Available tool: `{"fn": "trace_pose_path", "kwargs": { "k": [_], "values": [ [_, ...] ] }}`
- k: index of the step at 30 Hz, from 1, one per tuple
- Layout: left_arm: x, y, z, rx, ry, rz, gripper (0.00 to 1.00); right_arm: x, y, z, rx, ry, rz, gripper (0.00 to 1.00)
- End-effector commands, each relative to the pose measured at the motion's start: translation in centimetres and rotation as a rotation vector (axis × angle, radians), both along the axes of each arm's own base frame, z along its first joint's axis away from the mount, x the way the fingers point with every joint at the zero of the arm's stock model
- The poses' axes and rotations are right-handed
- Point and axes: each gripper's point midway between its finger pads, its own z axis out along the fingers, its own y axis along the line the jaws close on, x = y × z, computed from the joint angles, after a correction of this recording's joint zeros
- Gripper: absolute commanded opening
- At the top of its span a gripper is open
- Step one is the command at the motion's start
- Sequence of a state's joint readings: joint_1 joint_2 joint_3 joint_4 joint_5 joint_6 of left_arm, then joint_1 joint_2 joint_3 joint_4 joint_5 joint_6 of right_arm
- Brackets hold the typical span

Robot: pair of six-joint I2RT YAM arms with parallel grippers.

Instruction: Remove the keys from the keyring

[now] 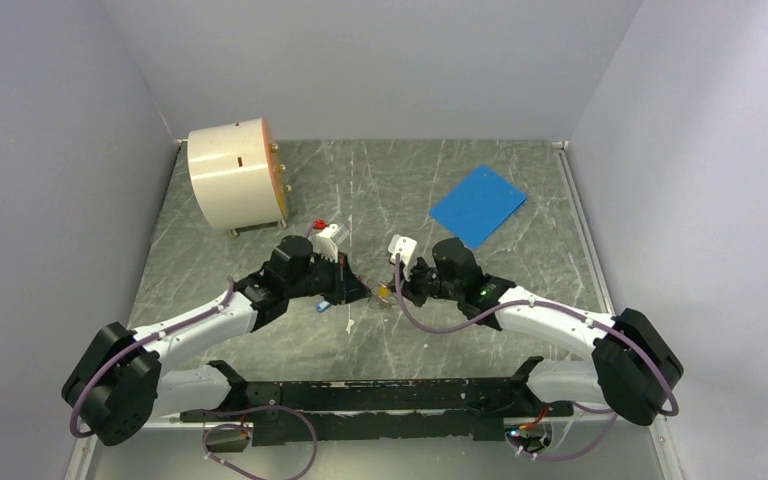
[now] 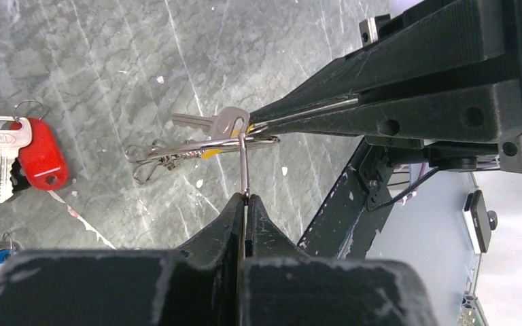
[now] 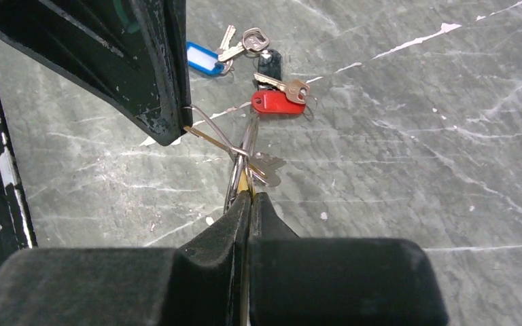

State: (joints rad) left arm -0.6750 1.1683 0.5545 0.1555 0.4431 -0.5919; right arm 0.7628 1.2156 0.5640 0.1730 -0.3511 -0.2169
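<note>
The wire loop [image 2: 244,163] in my left gripper keeps the keyring edge-on, so next my left gripper lets go and moves to the orange-yellow tag [image 2: 211,153].
The keyring [image 2: 197,146], a thin silvery wire ring with small loops, is held just above the table between both grippers. My left gripper [image 2: 246,198] is shut on a wire loop of it. My right gripper [image 3: 250,194] is shut on the orange-yellow tag [image 3: 243,182] beside the ring [image 3: 234,178]. A silver key [image 2: 225,122] hangs at the ring by the right fingers [image 2: 326,102]. From above, both gripper tips meet at the orange-yellow tag [image 1: 384,292]. A red-tagged key [image 2: 39,161] lies loose on the table, also in the right wrist view [image 3: 275,102].
A blue-tagged key [image 3: 204,58] and a black-tagged key [image 3: 269,62] lie past the red one. A cream round drum [image 1: 232,175] stands at the back left. A blue sheet [image 1: 477,204] lies at the back right. Grey walls close in the table.
</note>
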Motion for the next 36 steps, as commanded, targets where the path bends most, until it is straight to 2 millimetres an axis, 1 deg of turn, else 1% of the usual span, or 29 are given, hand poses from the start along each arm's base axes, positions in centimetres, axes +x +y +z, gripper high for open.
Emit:
{"fn": "trace_pose_path", "kwargs": {
  "k": [1,4,6,11,14,17,22,27,28,29,33,36],
  "values": [
    [-0.3,-0.4,1.2,-0.013,-0.023,-0.050,0.03,1.3,0.9,2.7,-0.039,-0.092,0.040,0.02],
    [-0.1,-0.3,1.5,-0.016,-0.039,-0.035,0.03,0.8,1.6,2.9,-0.058,-0.087,0.079,0.02],
    [0.2,0.0,1.9,-0.019,-0.055,-0.015,0.03,0.7,1.7,2.6,-0.065,-0.082,0.078,0.02],
    [0.7,0.7,3.3,-0.043,-0.119,0.031,0.03,0.4,1.6,1.4,-0.030,-0.052,0.049,0.02],
    [0.9,1.0,4.0,-0.050,-0.146,0.051,0.03,0.3,1.3,0.5,-0.024,-0.030,0.024,0.02],
    [1.1,1.1,4.0,-0.041,-0.151,0.063,0.03,-0.2,1.3,0.0,-0.021,-0.005,0.027,0.02],
    [1.4,1.4,3.5,-0.009,-0.145,0.075,0.03,-1.1,2.1,0.1,0.019,0.017,0.062,0.02],
    [1.4,1.3,3.3,-0.005,-0.134,0.075,0.03,-1.5,2.4,0.1,0.039,0.033,0.072,0.02],
    [1.4,1.3,3.1,-0.002,-0.126,0.076,0.04,-1.5,2.4,0.2,0.046,0.032,0.069,0.01],
    [1.4,1.3,3.0,0.000,-0.112,0.080,0.07,-1.4,2.4,0.2,0.051,0.028,0.067,0.01],
    [1.6,1.2,2.4,0.011,-0.056,0.102,0.27,-1.3,2.2,0.1,0.042,0.021,0.057,0.00],
    [1.5,0.9,2.3,0.009,-0.039,0.091,0.32,-1.2,2.1,0.1,0.040,0.018,0.051,0.00]
  ]
}}
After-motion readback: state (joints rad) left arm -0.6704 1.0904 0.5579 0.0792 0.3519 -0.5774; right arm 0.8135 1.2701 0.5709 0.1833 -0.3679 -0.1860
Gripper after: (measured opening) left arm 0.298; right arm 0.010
